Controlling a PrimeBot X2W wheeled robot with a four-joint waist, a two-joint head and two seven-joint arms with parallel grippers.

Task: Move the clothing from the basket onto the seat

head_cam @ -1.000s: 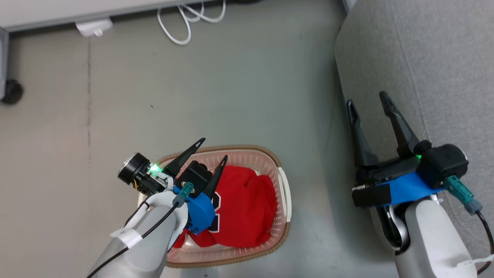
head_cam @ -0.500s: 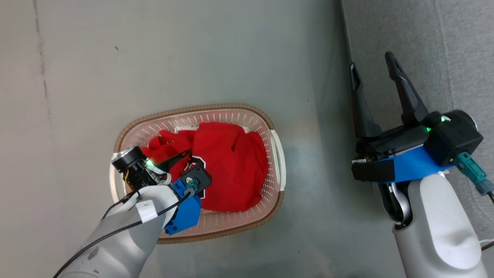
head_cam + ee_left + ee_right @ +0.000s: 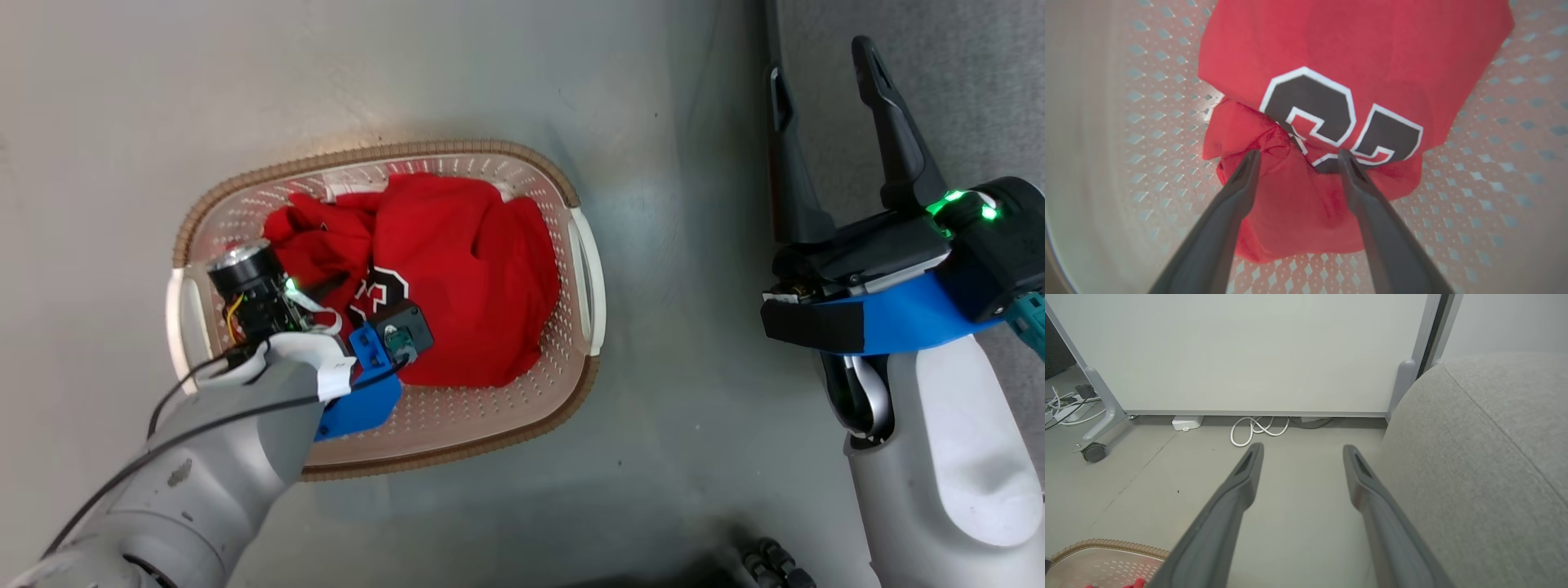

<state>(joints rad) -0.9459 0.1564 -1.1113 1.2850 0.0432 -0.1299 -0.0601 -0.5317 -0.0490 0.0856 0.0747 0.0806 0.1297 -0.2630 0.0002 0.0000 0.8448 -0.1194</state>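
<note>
A clear edge [image 3: 374,227] divides the crumpled red fold [image 3: 321,235] from the lettered clothing, so the fold should come out as a separate piece and leave that clothing behind when the robot lifts it.
The cream basket [image 3: 457,416] with its brown rim stands on the grey floor, and bright red clothing [image 3: 473,269] is heaped inside it. My left gripper [image 3: 343,298] points down into the basket. In the left wrist view it is open [image 3: 1298,155], its fingertips [image 3: 1251,159] resting at a crumpled red fold just below the black-and-white lettering [image 3: 1310,106]; nothing is pinched. My right gripper [image 3: 820,61] hangs open and empty beside the grey seat [image 3: 963,82], to the right of the basket. The right wrist view has that gripper [image 3: 1301,450], the seat's rounded edge [image 3: 1474,457] and a corner of the basket [image 3: 1106,547].
A pale panel [image 3: 1249,355] on a wheeled frame with a caster [image 3: 1094,451] stands beyond the floor. At its foot lie a coiled white cable [image 3: 1257,430] and a white block [image 3: 1187,422]. Bare floor separates basket and seat.
The head camera has tilted down, shifting the whole picture. My left gripper has dropped from above the basket's rim down onto the clothing. The right gripper has stayed open beside the seat.
</note>
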